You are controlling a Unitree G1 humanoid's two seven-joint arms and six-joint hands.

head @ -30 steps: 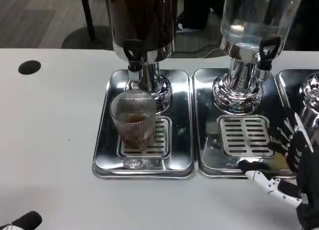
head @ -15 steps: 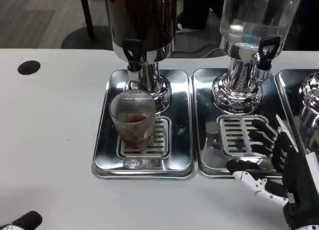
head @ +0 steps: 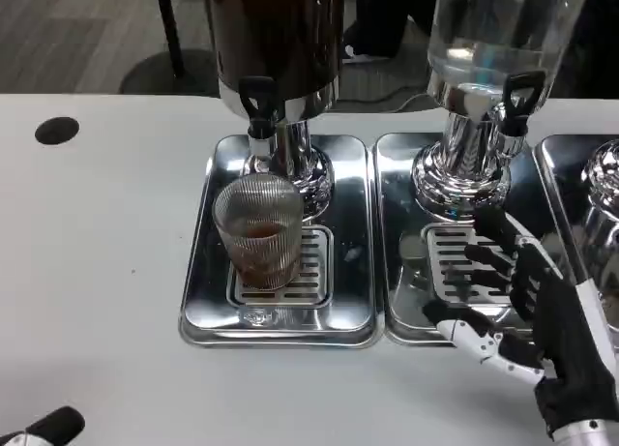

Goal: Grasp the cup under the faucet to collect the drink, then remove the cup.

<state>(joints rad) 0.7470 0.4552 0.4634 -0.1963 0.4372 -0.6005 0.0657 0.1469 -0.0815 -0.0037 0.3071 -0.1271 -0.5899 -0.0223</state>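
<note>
The brown drink is well below the cup's rim, so the drink should stay in the cup when I carry the cup off the grate.
A ribbed clear glass cup with a little brown drink in its bottom stands on the grate of the left steel drip tray, right below the black faucet of the dark drink dispenser. My right hand hovers over the middle tray's grate, fingers spread, holding nothing, well to the right of the cup. A small part of my left hand shows at the bottom left corner; its fingers are hidden.
A clear water dispenser with its own black tap stands on the middle tray. A third chrome base sits at the right edge. A black hole marks the white table at far left.
My right hand has moved left and forward from the right edge over the middle tray's grate, closer to the cup. The cup and left hand have stayed put.
</note>
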